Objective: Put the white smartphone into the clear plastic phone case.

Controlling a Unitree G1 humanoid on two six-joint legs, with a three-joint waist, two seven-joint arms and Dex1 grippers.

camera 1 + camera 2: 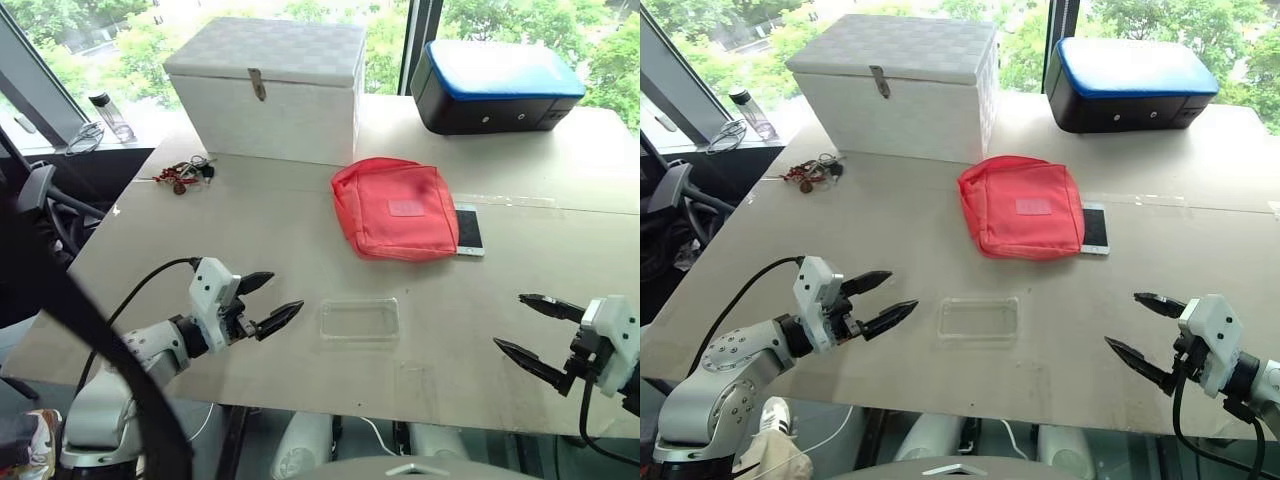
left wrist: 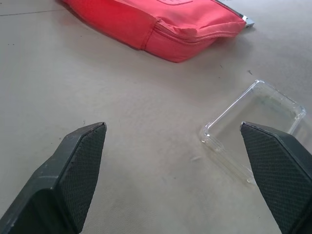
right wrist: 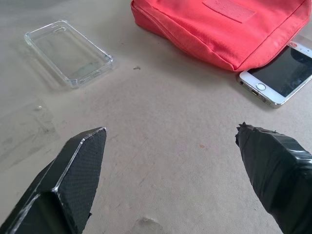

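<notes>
The red pouch lies over part of the white smartphone (image 1: 464, 230). I should keep moving my left gripper toward the pouch's free side (image 1: 352, 233) until the fingers close on that side.
The white smartphone (image 1: 468, 230) lies flat on the table, screen up, partly tucked under the right edge of a red pouch (image 1: 397, 209). In the right wrist view the smartphone (image 3: 279, 77) shows its home button end. The clear plastic phone case (image 1: 359, 320) lies empty, open side up, near the table's front middle. My left gripper (image 1: 268, 301) hovers open just left of the case, pointing toward it. My right gripper (image 1: 525, 327) is open at the front right, well right of the case and in front of the phone. Neither holds anything.
A white latched box (image 1: 268, 88) stands at the back, a black and blue case (image 1: 495, 86) at the back right. A bunch of keys (image 1: 183, 175) lies at the left. A bottle (image 1: 110, 115) stands beyond the table's left edge. The table's front edge runs in front of both grippers.
</notes>
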